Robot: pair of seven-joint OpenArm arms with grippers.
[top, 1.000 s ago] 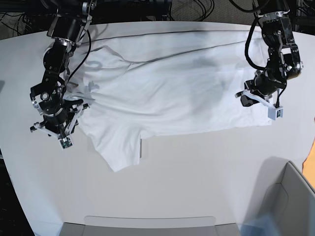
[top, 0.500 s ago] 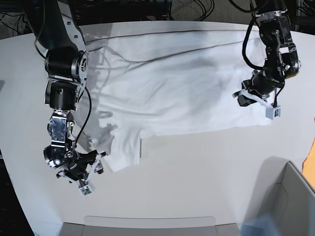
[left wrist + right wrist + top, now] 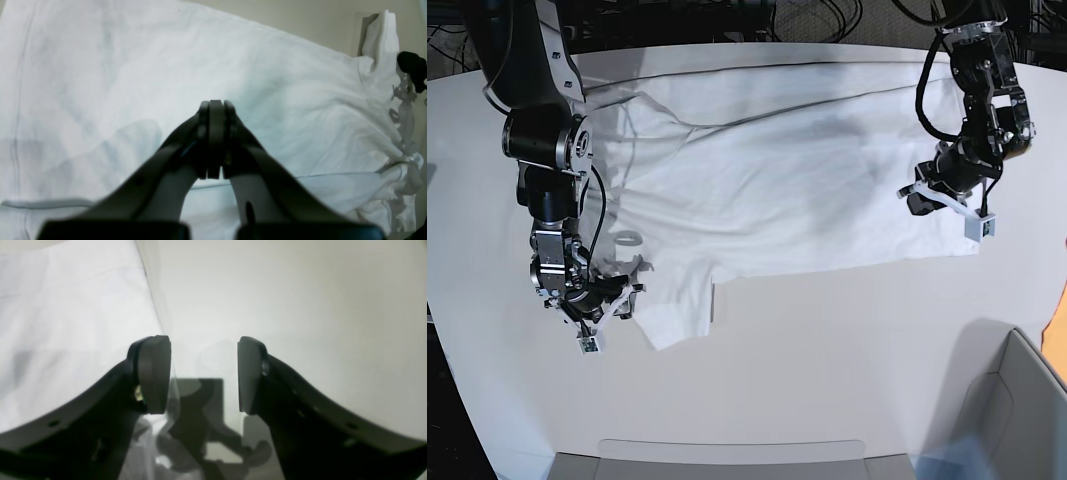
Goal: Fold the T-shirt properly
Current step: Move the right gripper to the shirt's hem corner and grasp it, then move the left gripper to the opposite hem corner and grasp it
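Note:
My right gripper should move its open fingers in over the sleeve's fabric (image 3: 659, 306) before they close, because they now straddle the table beside the sleeve's edge (image 3: 174, 394).
The white T-shirt (image 3: 777, 190) lies spread across the tabletop, one sleeve (image 3: 677, 310) pointing to the front. My right gripper (image 3: 617, 300) is low at that sleeve's left edge. In the right wrist view it (image 3: 203, 373) is open, bare table between the fingers and the T-shirt's (image 3: 66, 306) edge under the left finger (image 3: 153, 373). My left gripper (image 3: 917, 200) hangs over the shirt's right end. In the left wrist view it (image 3: 216, 106) is shut above the T-shirt (image 3: 133, 66), with no fabric seen between the pads.
A grey box (image 3: 1017, 410) stands at the front right, with an orange thing (image 3: 1059, 330) at the right edge. A grey tray (image 3: 727, 458) lies along the table's front edge. Dark cables (image 3: 757, 15) run behind the table.
My right arm left the shirt's left side, swung down toward the front, then came down to the sleeve's edge, and its jaws opened wider. The left gripper barely moved.

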